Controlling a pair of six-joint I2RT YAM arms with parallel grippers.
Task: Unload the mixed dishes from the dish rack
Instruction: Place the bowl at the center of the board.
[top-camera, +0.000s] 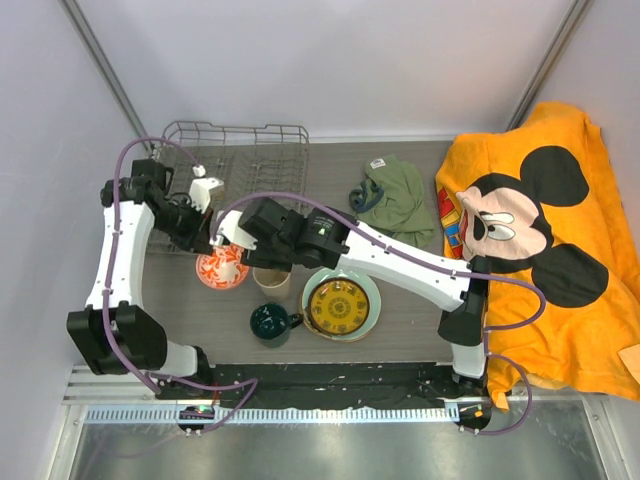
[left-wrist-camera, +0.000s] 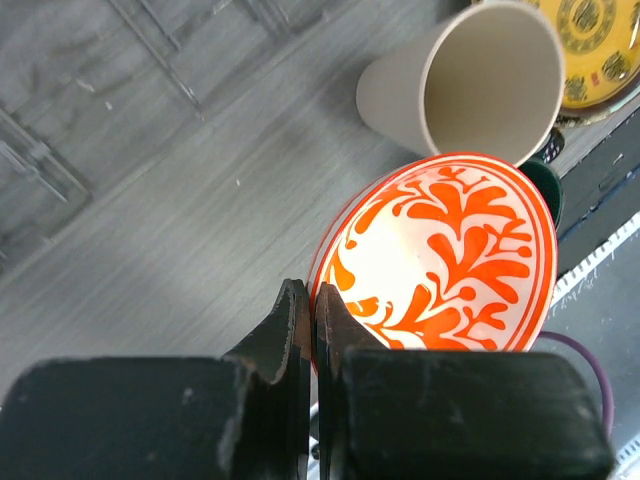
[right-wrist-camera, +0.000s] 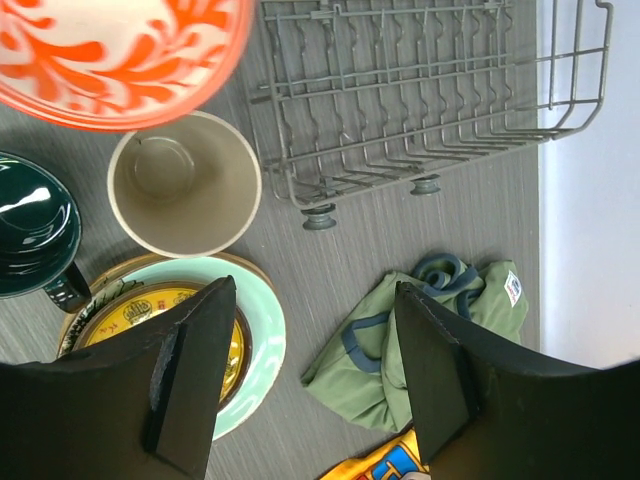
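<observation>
The tabletop (top-camera: 227, 304) next to the green mug is clear and the red-and-white bowl (top-camera: 221, 269) is facing up, so the robot's left gripper should go on lowering until the bowl rests there.
My left gripper (left-wrist-camera: 311, 295) is shut on the rim of the small red-and-white patterned bowl (left-wrist-camera: 450, 260), held at the table's left (top-camera: 222, 268); I cannot tell whether the bowl touches the table. The beige cup (top-camera: 271, 278) stands upright right beside it. In front of the cup is the dark green mug (top-camera: 270, 323). The small yellow patterned plate (top-camera: 340, 305) lies stacked on the pale green plate (right-wrist-camera: 262, 340). My right gripper (right-wrist-camera: 312, 290) hangs open above the cup and plates, holding nothing. The grey wire dish rack (top-camera: 240, 155) stands at the back left.
An olive-green cloth garment (top-camera: 392, 200) lies crumpled right of the rack. A big orange cartoon-mouse towel (top-camera: 540, 230) covers the table's right side. Both grippers are close together near the bowl and cup.
</observation>
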